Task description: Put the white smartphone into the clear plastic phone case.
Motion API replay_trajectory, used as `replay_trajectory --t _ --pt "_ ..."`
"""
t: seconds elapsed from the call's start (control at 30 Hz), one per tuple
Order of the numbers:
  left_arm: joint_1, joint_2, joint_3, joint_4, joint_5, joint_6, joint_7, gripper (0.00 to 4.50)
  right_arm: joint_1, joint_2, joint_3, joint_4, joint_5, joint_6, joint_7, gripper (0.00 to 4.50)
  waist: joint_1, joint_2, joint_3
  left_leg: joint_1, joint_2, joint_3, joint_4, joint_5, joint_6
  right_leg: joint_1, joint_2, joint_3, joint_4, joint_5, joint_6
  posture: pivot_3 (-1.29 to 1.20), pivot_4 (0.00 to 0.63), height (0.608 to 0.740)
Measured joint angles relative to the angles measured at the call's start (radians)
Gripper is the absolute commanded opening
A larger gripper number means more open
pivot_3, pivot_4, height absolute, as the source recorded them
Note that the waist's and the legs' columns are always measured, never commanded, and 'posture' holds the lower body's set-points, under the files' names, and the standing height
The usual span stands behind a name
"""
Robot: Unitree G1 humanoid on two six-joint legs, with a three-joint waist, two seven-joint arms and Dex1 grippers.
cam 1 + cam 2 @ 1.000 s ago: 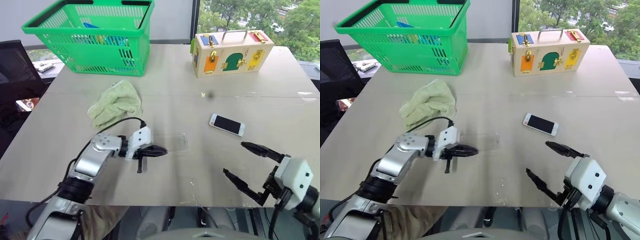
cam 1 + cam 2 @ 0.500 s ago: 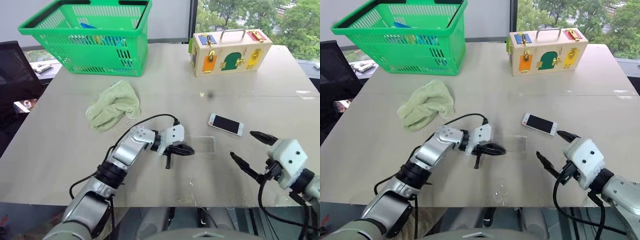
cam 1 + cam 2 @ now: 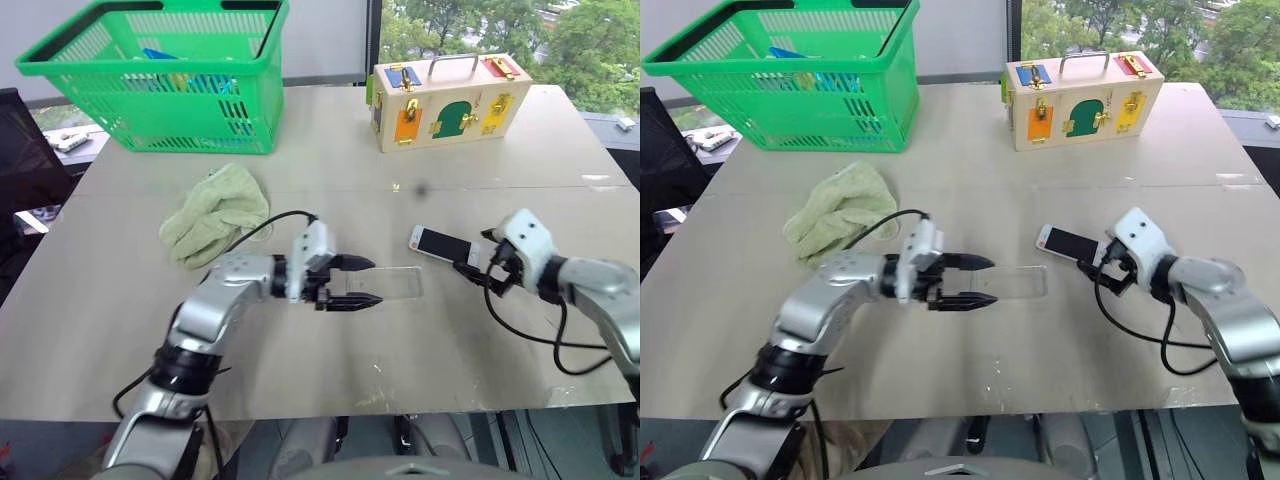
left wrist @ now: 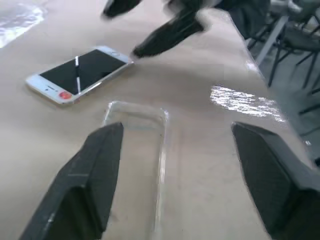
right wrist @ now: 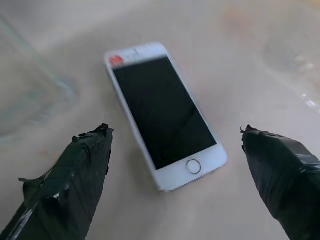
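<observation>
I should take the smartphone's home-button end [image 5: 193, 166] with my right gripper and turn the white smartphone [image 3: 444, 245], now crooked to the clear plastic phone case, square over it.
The white smartphone [image 3: 438, 243] lies flat on the table, screen up, right of centre. Just to its left lies the clear plastic phone case [image 3: 396, 283], flat on the table. My left gripper [image 3: 362, 282] hovers at the case's left end, open, its fingers apart from the shell; in the left wrist view the case [image 4: 137, 150] lies between the fingers with the phone [image 4: 80, 75] beyond. My right gripper [image 3: 478, 255] stands open at the phone's right end. In the right wrist view its two fingers straddle the phone's [image 5: 162, 112] home-button end without touching it.
A pale green cloth [image 3: 213, 215] lies crumpled behind the left arm. A green basket [image 3: 160, 75] stands at the back left and a wooden latch box [image 3: 450, 100] at the back right. The table's front edge [image 3: 350, 405] runs close below both arms.
My left gripper slid the case rightward towards the phone while shut on it, then opened and rose a little. My right gripper reached forward to the phone's right end.
</observation>
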Motion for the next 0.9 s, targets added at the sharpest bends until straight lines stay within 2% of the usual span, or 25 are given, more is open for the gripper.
replay_trajectory --t 0.1,0.2,0.37,0.47,0.5,0.53,0.57,0.67,0.8,0.9 --pt "0.089 0.040 0.055 -0.154 -0.069 0.054 0.049 3.45 -0.122 0.014 0.096 0.175 -0.050 -0.066 0.106 4.50 0.002 0.000 0.000 -0.001 0.000 0.000 0.001 0.000 0.000 0.000 -0.001 0.000 -0.001 0.000 0.000 0.00 0.150 0.740" --pt "0.131 0.058 0.076 -0.239 -0.100 0.084 0.098 3.45 -0.209 0.034 0.130 0.320 -0.086 -0.147 0.175 4.50 0.004 0.000 0.000 0.000 -0.001 0.000 0.002 0.000 0.000 0.002 0.000 0.000 -0.001 0.001 0.000 0.00 0.150 0.740" --pt "0.129 0.058 0.090 -0.271 -0.134 0.121 0.173 3.45 -0.310 0.063 0.170 0.508 -0.118 -0.224 0.283 4.50 0.002 0.000 0.000 0.007 0.000 -0.001 0.003 -0.001 -0.002 0.009 0.001 -0.001 0.000 -0.003 -0.002 0.00 0.150 0.740" --pt "0.127 0.060 0.094 -0.278 -0.147 0.134 0.199 3.50 -0.361 0.066 0.192 0.583 -0.136 -0.220 0.347 3.69 0.004 0.000 0.000 0.008 0.000 -0.001 0.003 -0.001 -0.001 0.009 0.001 -0.001 0.000 -0.001 -0.005 0.00 0.150 0.740" --pt "0.128 0.064 0.094 -0.278 -0.147 0.134 0.204 3.50 -0.376 0.070 0.200 0.606 -0.145 -0.219 0.361 3.19 0.005 -0.001 -0.001 0.008 0.000 -0.001 0.003 -0.001 -0.001 0.009 0.001 -0.001 0.000 -0.001 -0.004 0.00 0.150 0.740" --pt "0.128 0.070 0.095 -0.277 -0.147 0.134 0.205 3.50 -0.390 0.071 0.205 0.622 -0.153 -0.219 0.377 2.94 0.005 -0.002 -0.002 0.008 0.000 -0.001 0.003 -0.001 -0.001 0.009 0.001 -0.001 0.000 0.000 -0.004 0.00 0.150 0.740" --pt "0.128 0.073 0.099 -0.275 -0.147 0.133 0.207 3.50 -0.396 0.073 0.205 0.636 -0.157 -0.219 0.391 2.94 0.006 -0.004 -0.003 0.008 0.000 -0.001 0.003 -0.001 -0.001 0.009 0.001 -0.001 0.000 0.000 -0.004 0.00 0.150 0.740" --pt "0.132 0.077 0.111 -0.252 -0.147 0.118 0.206 3.50 -0.392 0.075 0.195 0.648 -0.159 -0.219 0.399 2.94 0.011 -0.006 -0.006 0.008 0.000 -0.002 0.003 -0.001 -0.002 0.009 0.001 -0.001 -0.001 0.000 -0.004 0.00 0.150 0.740" --pt "0.182 0.067 0.149 -0.221 -0.143 0.024 0.198 3.50 -0.305 0.055 0.107 0.553 -0.129 -0.187 0.383 2.93 0.035 -0.006 -0.006 0.006 0.000 -0.002 0.003 -0.003 -0.004 0.008 0.000 -0.001 -0.002 -0.001 -0.005 0.00 0.150 0.740" --pt "0.253 0.085 0.186 -0.150 -0.129 -0.098 0.127 3.50 -0.178 0.001 0.031 0.294 -0.047 -0.046 0.384 2.75 0.042 -0.003 -0.003 0.001 0.000 -0.002 0.001 -0.003 -0.004 0.002 0.000 0.000 -0.002 -0.001 -0.005 0.00 0.150 0.740"
